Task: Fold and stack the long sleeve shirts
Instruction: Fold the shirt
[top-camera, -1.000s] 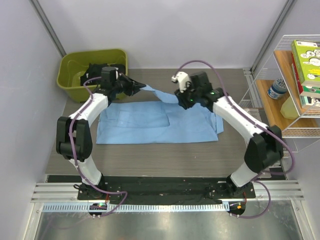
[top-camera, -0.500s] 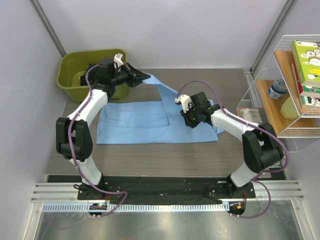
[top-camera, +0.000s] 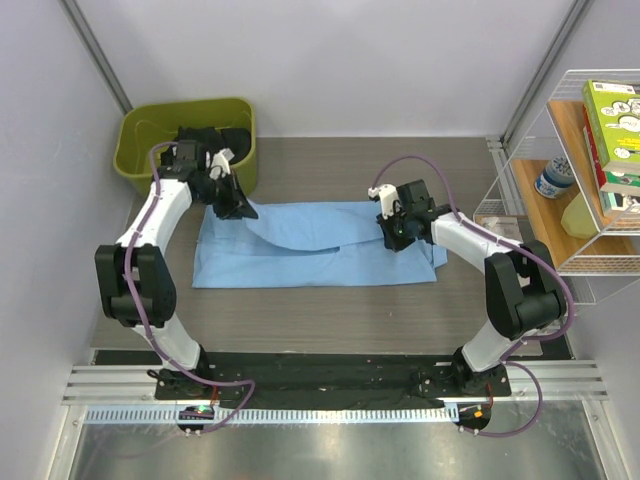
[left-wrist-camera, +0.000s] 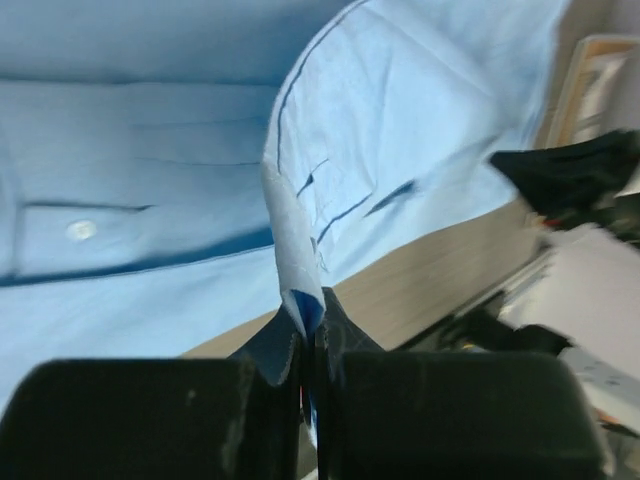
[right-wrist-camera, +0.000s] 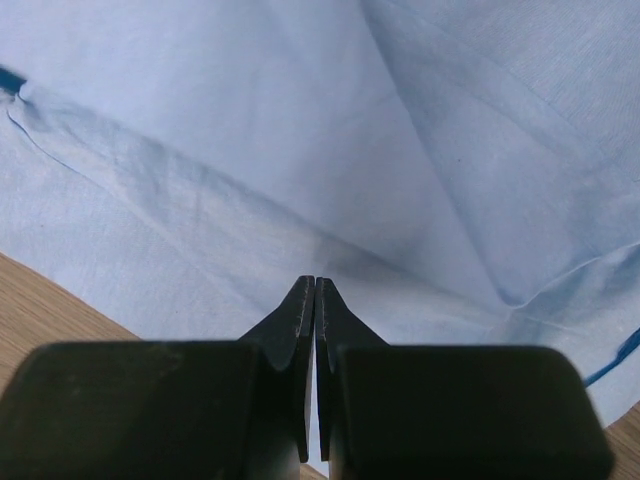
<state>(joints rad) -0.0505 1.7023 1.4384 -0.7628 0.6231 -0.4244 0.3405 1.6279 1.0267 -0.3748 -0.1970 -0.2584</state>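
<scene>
Next, my right gripper pushes one shirt end (top-camera: 424, 264) toward the back wall while my left gripper swings the other end nearer, because the light blue shirt lies crosswise (top-camera: 315, 255) between my grippers.
One light blue long sleeve shirt (top-camera: 320, 250) lies spread flat across the middle of the brown table. My left gripper (top-camera: 238, 208) is at its far left corner, shut on a folded edge of the sleeve, which drapes back over the body. In the left wrist view the cloth (left-wrist-camera: 150, 120) rises in a ridge from the left gripper (left-wrist-camera: 310, 335). My right gripper (top-camera: 392, 240) sits low over the shirt's right part. In the right wrist view the right gripper (right-wrist-camera: 315, 290) is shut just above the fabric (right-wrist-camera: 300, 150), with no cloth seen between its tips.
A green bin (top-camera: 180, 104) holding dark items stands at the far left, right behind the left gripper. A wire shelf (top-camera: 590, 200) with books (top-camera: 612, 120) and a bottle borders the table's right side. Grey walls close in the back and left.
The left gripper has carried the raised sleeve from the far middle leftward and down onto the shirt. The right gripper has shut and moved slightly right over the shirt.
</scene>
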